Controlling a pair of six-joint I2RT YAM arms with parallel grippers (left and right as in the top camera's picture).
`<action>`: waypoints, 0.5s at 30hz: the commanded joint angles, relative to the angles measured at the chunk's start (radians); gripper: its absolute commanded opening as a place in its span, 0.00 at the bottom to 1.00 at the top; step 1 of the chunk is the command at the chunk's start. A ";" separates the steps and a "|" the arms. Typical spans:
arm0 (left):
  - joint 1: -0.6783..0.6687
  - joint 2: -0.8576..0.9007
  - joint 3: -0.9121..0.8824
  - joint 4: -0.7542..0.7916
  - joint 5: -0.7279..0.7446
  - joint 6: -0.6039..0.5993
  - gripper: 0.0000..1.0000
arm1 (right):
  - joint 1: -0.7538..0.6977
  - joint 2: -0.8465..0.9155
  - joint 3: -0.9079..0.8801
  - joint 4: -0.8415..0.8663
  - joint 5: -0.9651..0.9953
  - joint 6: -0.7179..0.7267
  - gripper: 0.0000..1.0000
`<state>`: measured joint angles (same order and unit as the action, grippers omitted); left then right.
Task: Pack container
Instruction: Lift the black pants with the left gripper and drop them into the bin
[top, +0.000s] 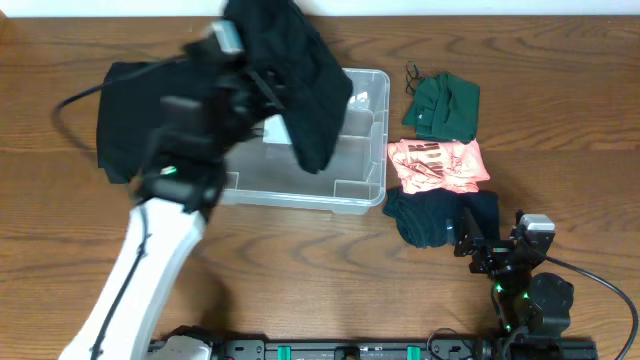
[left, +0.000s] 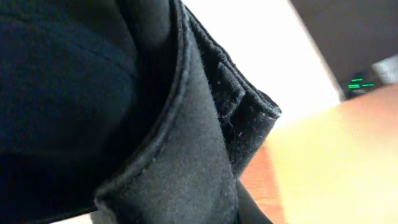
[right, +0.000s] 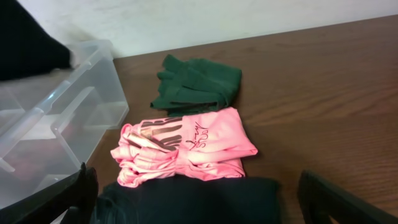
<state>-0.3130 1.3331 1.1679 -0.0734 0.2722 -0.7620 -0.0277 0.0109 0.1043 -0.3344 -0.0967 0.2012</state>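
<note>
I should go on lowering the black garment (top: 312, 112) with my left gripper, because it hangs over the container's open bottom (top: 278, 166), and let it go inside the container's sides.
The clear plastic container (top: 360, 140) stands mid-table and also shows in the right wrist view (right: 68, 118). My left gripper (top: 262, 88) is shut on a black garment (top: 300, 75) and holds it above the container; the cloth fills the left wrist view (left: 124, 112) and hides the fingers. My right gripper (right: 199, 199) is open and empty, low at the front right, just short of a folded dark garment (right: 193, 202).
A folded pink shirt (top: 436, 165) and a folded green garment (top: 443, 106) lie right of the container, with the dark folded garment (top: 440, 217) in front of them. Another black garment (top: 125, 120) lies left of the container.
</note>
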 joint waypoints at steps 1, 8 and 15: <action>-0.071 0.039 0.044 0.038 -0.264 -0.003 0.06 | 0.014 -0.005 -0.002 -0.002 0.003 0.008 0.99; -0.121 0.127 0.044 -0.004 -0.285 -0.055 0.06 | 0.014 -0.005 -0.002 -0.002 0.003 0.008 0.99; -0.122 0.154 0.018 -0.181 -0.292 -0.046 0.06 | 0.014 -0.005 -0.002 -0.002 0.003 0.007 0.99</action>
<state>-0.4339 1.4761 1.1679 -0.2375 0.0101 -0.8120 -0.0277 0.0109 0.1043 -0.3344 -0.0967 0.2012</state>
